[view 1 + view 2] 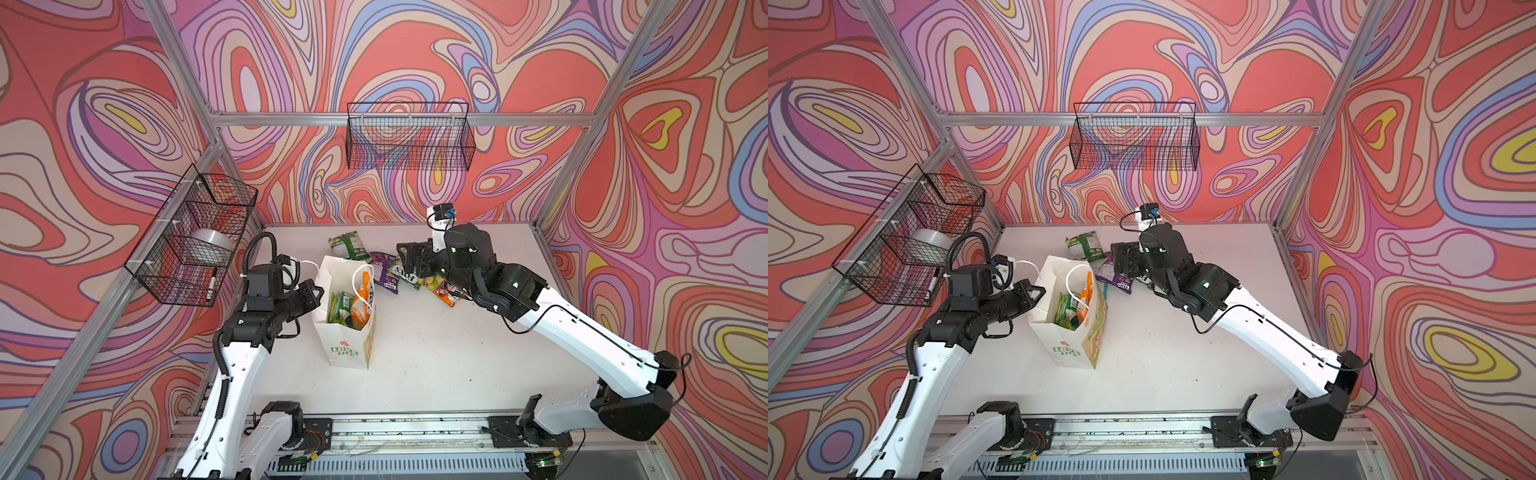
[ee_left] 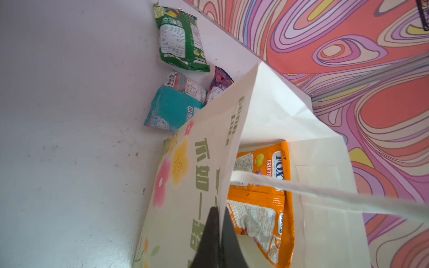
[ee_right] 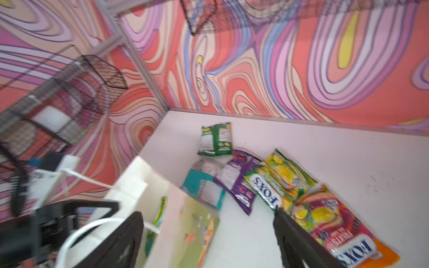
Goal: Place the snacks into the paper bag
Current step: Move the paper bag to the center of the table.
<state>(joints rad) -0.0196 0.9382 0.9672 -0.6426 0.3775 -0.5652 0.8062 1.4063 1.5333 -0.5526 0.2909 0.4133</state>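
The orange-red FOX'S pouch's label (image 3: 355, 251) is clear of the green FOX'S pouch, so my right gripper should keep going toward that label until its fingers are on both sides of it.
The white paper bag (image 1: 345, 340) stands upright at mid-table, mouth open. Inside lie an orange FOX'S pouch (image 2: 262, 201) and green pouches (image 1: 338, 307). My left gripper (image 2: 219, 208) is shut on the bag's wall at the rim, seen in a top view (image 1: 316, 291). Behind and right of the bag lie loose snacks: a green pouch (image 3: 216, 139), a teal one (image 3: 204, 185), a purple one (image 3: 236, 181), a yellow-green FOX'S pouch (image 3: 269, 188) and an orange-red FOX'S pouch (image 3: 336, 229). My right gripper (image 3: 207, 222) hangs open over this pile, holding nothing.
A black wire basket (image 1: 409, 137) hangs on the back wall. Another wire basket (image 1: 195, 237) on the left wall holds a silver round thing (image 1: 210, 245) and a marker (image 1: 212, 284). The arms' rail (image 1: 415, 428) runs along the table's front edge.
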